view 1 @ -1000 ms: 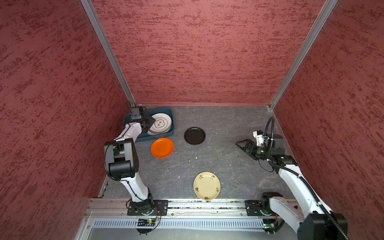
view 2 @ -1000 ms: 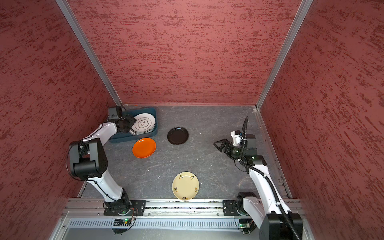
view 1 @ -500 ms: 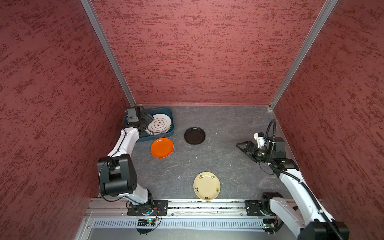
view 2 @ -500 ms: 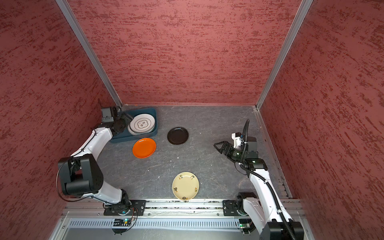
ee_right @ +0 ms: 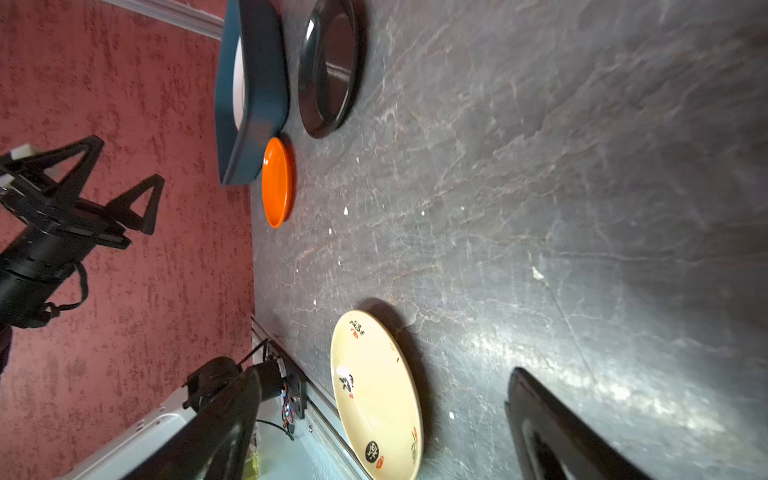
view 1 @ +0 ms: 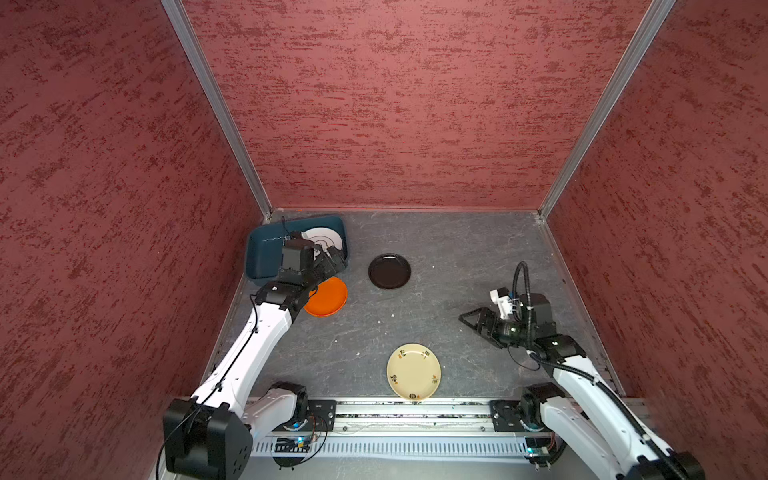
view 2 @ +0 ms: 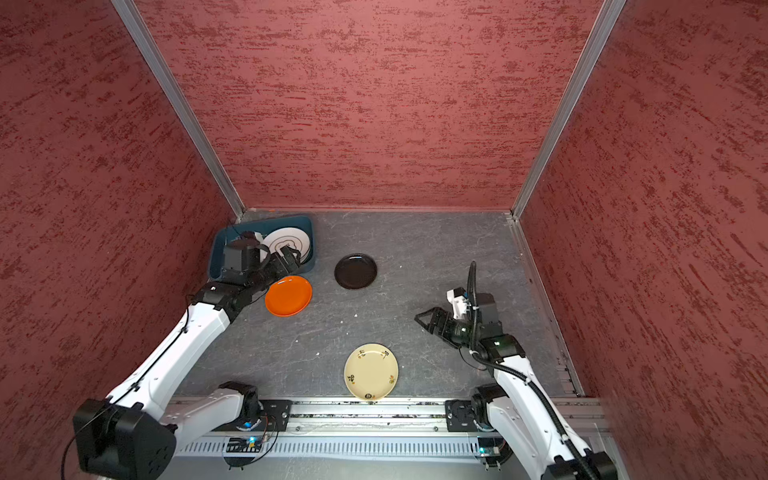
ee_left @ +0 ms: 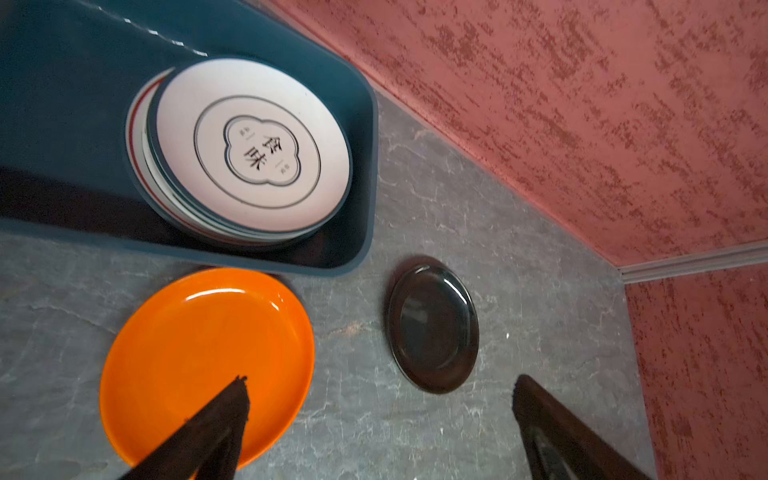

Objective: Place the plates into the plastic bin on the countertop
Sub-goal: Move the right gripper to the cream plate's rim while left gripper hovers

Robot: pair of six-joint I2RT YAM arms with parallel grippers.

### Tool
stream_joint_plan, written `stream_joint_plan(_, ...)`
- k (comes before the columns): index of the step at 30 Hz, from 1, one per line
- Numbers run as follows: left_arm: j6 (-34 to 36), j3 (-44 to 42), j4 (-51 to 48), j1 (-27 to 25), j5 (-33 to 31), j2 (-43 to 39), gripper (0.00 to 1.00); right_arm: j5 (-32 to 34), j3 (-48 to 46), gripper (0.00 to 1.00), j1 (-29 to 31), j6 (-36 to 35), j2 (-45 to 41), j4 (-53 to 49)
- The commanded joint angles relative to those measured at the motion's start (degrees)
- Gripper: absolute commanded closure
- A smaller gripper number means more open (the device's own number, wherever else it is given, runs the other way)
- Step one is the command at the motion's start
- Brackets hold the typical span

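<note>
I should grip the plate's rim with my right gripper and hand the plate to my left gripper, because the cream plate is by the front rail, far from the bin.
On the grey countertop the teal plastic bin sits in the far left corner, holding a stack of white plates. An orange plate lies just in front of the bin. To its right is a black plate. A cream plate lies near the front rail. My left gripper hangs open and empty above the bin's front right corner. My right gripper is open and empty, to the right of the cream plate.
Red textured walls close in the counter on three sides. A metal rail with both arm bases runs along the front edge. Small white crumbs dot the middle of the counter.
My left gripper has swung from the bin's left end to its front right corner, its jaws spreading wider. My right gripper has drifted nearer the front and slightly left.
</note>
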Motion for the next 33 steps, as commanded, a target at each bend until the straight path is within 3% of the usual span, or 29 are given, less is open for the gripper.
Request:
stream_joint_plan(1,-1.15,-0.65,-1.02,-1.31,1.59,-1.53,0.01,6.00,-0.88,0.07,5.33,1.88,0.87,1.18)
stream_joint_plan(10,-1.35,-2.67,1.64,-1.36,4.85,0.05,0.01,12.23,-1.41,0.10,19.08,6.83,6.80,7.06)
stream_joint_plan(17,0.07,-1.59,0.74,-1.02,5.28,3.03,0.01,19.57,2.58,0.23,28.55,7.07,16.23,5.99)
stream_joint_plan(20,-0.24,-2.45,1.59,-0.25,6.66,2.73,0.01,22.07,4.09,0.35,30.71,7.19,19.87,5.29)
stream_joint_plan(33,-1.16,-5.60,3.73,4.76,13.04,2.27,0.01,26.63,9.37,0.54,36.34,7.81,27.08,2.70)
